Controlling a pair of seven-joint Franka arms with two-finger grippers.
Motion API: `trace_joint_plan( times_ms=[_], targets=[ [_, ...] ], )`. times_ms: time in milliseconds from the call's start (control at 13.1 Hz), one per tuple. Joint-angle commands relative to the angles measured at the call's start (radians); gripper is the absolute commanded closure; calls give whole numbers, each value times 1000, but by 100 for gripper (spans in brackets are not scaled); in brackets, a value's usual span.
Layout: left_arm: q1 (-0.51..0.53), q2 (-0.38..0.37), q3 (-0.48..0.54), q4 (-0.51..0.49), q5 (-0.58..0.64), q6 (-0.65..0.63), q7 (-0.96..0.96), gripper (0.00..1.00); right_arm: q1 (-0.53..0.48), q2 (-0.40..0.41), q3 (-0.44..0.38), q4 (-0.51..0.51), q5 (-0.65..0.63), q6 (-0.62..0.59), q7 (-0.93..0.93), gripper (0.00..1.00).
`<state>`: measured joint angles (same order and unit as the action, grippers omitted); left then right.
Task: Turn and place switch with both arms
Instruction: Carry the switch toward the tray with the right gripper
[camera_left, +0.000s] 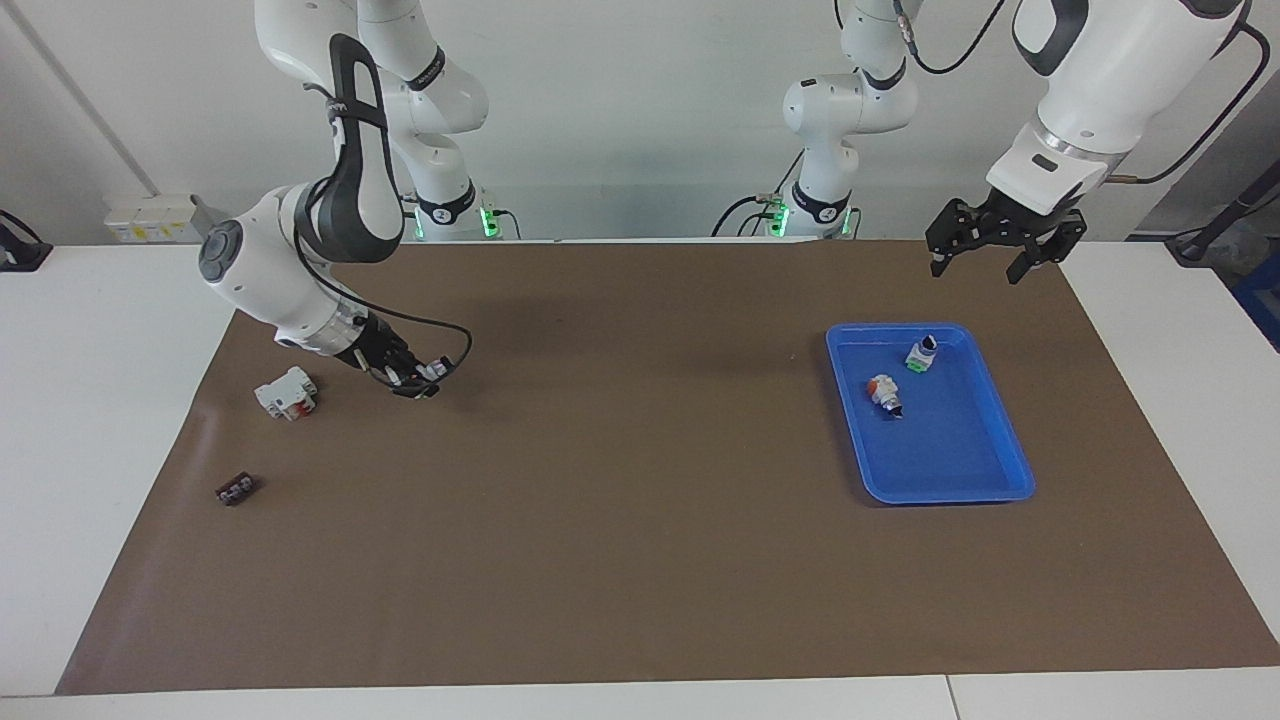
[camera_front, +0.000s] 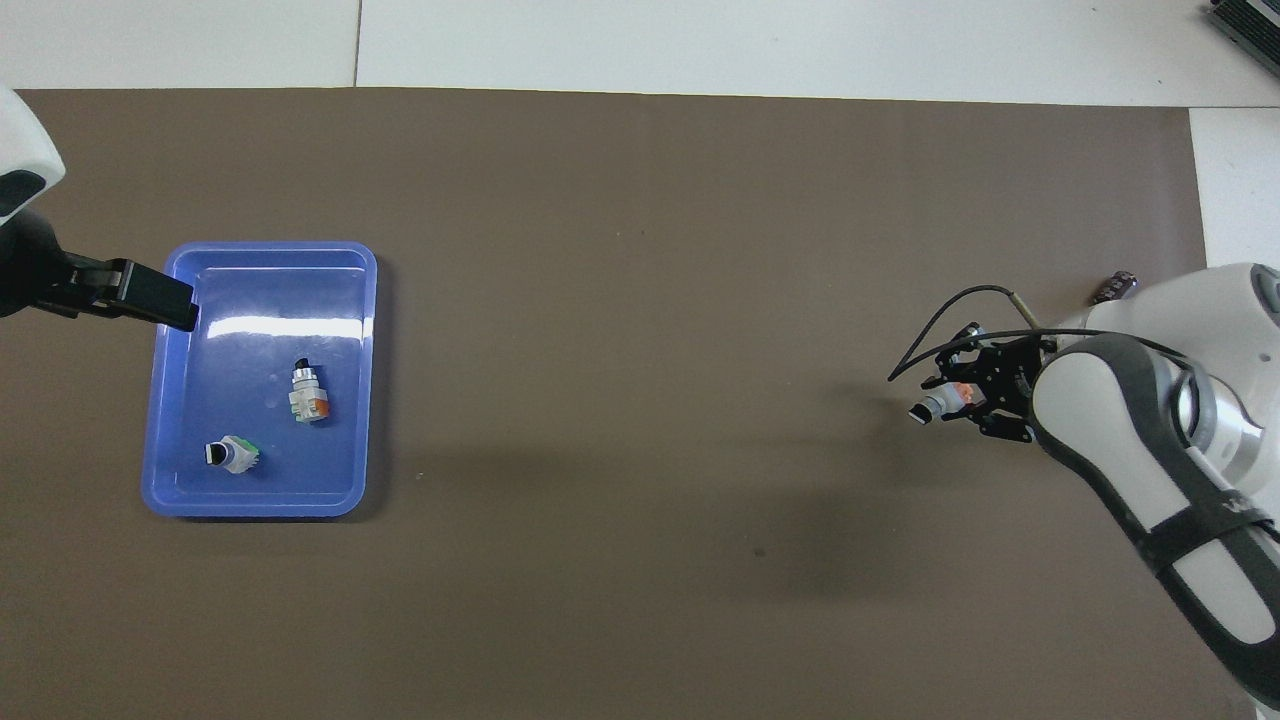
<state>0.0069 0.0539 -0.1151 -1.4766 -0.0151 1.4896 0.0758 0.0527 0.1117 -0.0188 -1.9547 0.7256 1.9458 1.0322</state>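
Note:
The robot should expect a hidden green block when it turns the held switch (camera_front: 944, 401), because the orange-ended switch in the tray also shows a green edge (camera_front: 302, 419).
My right gripper (camera_left: 420, 379) is shut on a small white switch (camera_front: 940, 403) with an orange end block and a black knob tip. It holds the switch low over the brown mat toward the right arm's end, as the overhead view (camera_front: 958, 400) also shows. My left gripper (camera_left: 978, 266) is open and empty, raised over the mat by the edge of the blue tray (camera_left: 950, 450) that is farther from the right arm. In the overhead view the left gripper (camera_front: 150, 297) covers the tray's rim (camera_front: 260, 290).
Two more switches lie in the tray: a green-ended one (camera_left: 922, 353) (camera_front: 232, 453) and an orange-ended one (camera_left: 884, 392) (camera_front: 308, 392). A boxy white part with red (camera_left: 287, 392) sits beside the right gripper. A tiny black ribbed block (camera_left: 237, 489) (camera_front: 1117, 287) lies farther from the robots.

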Motion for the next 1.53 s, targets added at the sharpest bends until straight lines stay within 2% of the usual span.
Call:
trace_joint_plan(
  times_ms=[0,153,459,536,612,689,919,1148,1455],
  targets=[
    [-13,-37,-6,-34,14,-12,-7,0,102,14,3,100,125,1,217,100],
    [-15,-42,-9,-36,14,-8,-7,0,174,14,3,150,196,40,366,100],
    [-5,-46,-9,-50,11,18,-11,0,373,14,3,169,388,267,486,100],
    [1,-48,-9,-57,-35,17,-27,1,428,16,3,175,414,345,503,100],
    [13,-48,0,-59,-136,20,-74,10,481,22,3,181,416,407,508,100],
    [40,-46,-1,-57,-204,24,-150,14,518,23,3,183,417,445,509,100],
    [57,-43,0,-59,-371,46,-331,16,593,28,3,191,443,534,525,100],
    [85,-39,0,-59,-549,67,-587,24,607,29,3,191,445,553,525,100],
    [99,-54,-1,-102,-658,66,-761,27,625,29,5,191,440,562,546,100]
  ],
)
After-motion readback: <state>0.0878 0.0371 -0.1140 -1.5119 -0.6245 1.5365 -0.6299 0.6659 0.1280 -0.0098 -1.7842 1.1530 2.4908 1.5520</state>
